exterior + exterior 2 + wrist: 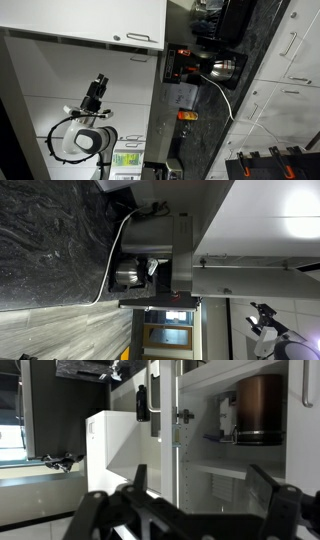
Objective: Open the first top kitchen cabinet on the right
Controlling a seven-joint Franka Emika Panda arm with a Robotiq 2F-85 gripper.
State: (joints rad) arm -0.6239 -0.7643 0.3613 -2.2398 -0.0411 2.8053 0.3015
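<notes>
The half-open door (85,20) will swing wide and uncover the shelves when the gripper pushes it, because a hinge joins the door to the cabinet.
The wrist view looks into a white top cabinet that stands open, with bare shelves (230,465) and a brown pot (262,405) on the upper one. Its door (165,430) is seen edge-on with a hinge, next to a metal handle. My gripper (200,485) is open and empty, its two black fingers low in the frame, apart from the cabinet. In both exterior views the picture is turned sideways. The gripper (98,85) hangs in front of the white cabinet fronts, below a swung-out door (90,20) with a metal handle (140,38). The arm also shows in an exterior view (265,325).
A dark stone countertop (255,60) carries a steel kettle (222,68) with a white cable and an orange object (187,115). The kettle (128,272) also shows beside a black appliance (160,302). White drawers with handles (290,45) lie beyond the counter.
</notes>
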